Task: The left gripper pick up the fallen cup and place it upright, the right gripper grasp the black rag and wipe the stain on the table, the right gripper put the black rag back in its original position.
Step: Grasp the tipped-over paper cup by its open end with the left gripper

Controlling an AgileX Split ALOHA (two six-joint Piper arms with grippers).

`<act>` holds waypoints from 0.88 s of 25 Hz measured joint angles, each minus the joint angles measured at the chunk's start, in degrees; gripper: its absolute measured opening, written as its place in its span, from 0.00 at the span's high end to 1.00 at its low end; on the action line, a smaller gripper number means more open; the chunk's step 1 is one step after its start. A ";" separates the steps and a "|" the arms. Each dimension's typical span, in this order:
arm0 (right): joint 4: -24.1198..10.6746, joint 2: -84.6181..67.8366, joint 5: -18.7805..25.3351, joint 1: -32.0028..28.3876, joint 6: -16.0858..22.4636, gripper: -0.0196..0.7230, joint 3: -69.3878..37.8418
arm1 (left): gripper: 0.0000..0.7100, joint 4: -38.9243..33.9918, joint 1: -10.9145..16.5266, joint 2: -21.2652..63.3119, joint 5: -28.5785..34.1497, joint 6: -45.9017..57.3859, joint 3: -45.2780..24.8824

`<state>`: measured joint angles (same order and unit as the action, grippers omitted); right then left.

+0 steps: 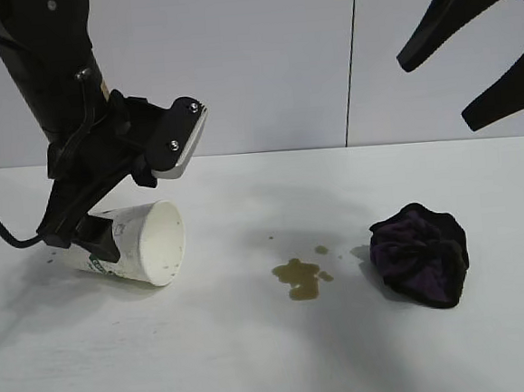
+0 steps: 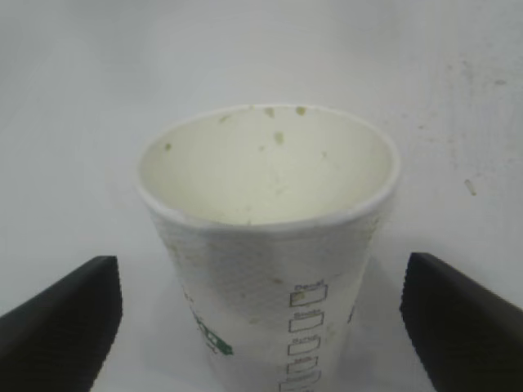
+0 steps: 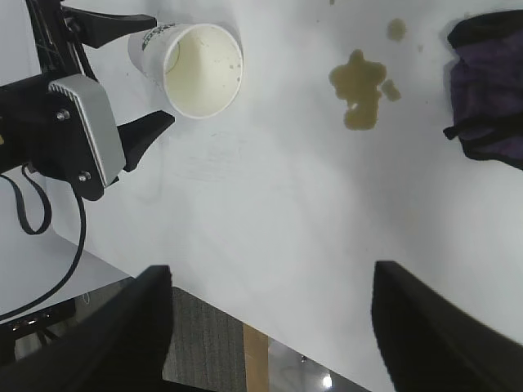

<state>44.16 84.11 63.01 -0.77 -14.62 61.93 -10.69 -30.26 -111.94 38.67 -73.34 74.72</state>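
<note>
The left gripper's open fingers are around the fallen cup (image 2: 270, 261) with a gap on each side, so they should keep going down until they are deep beside its side (image 1: 131, 248), and then close.
The cup (image 1: 143, 246) lies on its side at the table's (image 1: 257, 369) left, its white mouth facing right toward the stain. My left gripper (image 1: 111, 240) is open and down around the cup, one finger on each side of its wall with a gap to each. In the left wrist view the cup (image 2: 270, 212) lies between the fingers (image 2: 61, 322). The stain (image 1: 300, 277) is mid-table. The black rag (image 1: 421, 254) sits to its right. My right gripper (image 1: 434, 94) hangs open and empty high above the rag. The right wrist view shows the cup (image 3: 200, 69), stain (image 3: 358, 86) and rag (image 3: 490, 98).
A grey wall with a vertical seam (image 1: 351, 62) stands behind the table. The left arm's cable (image 1: 1, 230) trails over the table's left edge. The right wrist view shows a table edge with grey floor (image 3: 212, 343) beyond it.
</note>
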 joint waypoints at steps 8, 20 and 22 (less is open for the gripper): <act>0.00 0.00 -0.19 0.00 0.00 0.34 0.00 | 0.06 0.00 0.00 -4.21 -1.60 0.10 0.00; 0.00 0.00 -1.12 0.00 0.00 0.34 0.00 | 0.08 -0.25 0.00 -7.88 -5.90 0.17 0.06; 0.00 0.00 -1.40 0.00 0.00 0.34 0.00 | 0.15 -0.25 0.00 -7.88 -5.90 0.17 0.06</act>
<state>44.16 84.11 61.61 -0.77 -14.62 61.93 -10.93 -30.26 -119.82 32.77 -73.17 74.78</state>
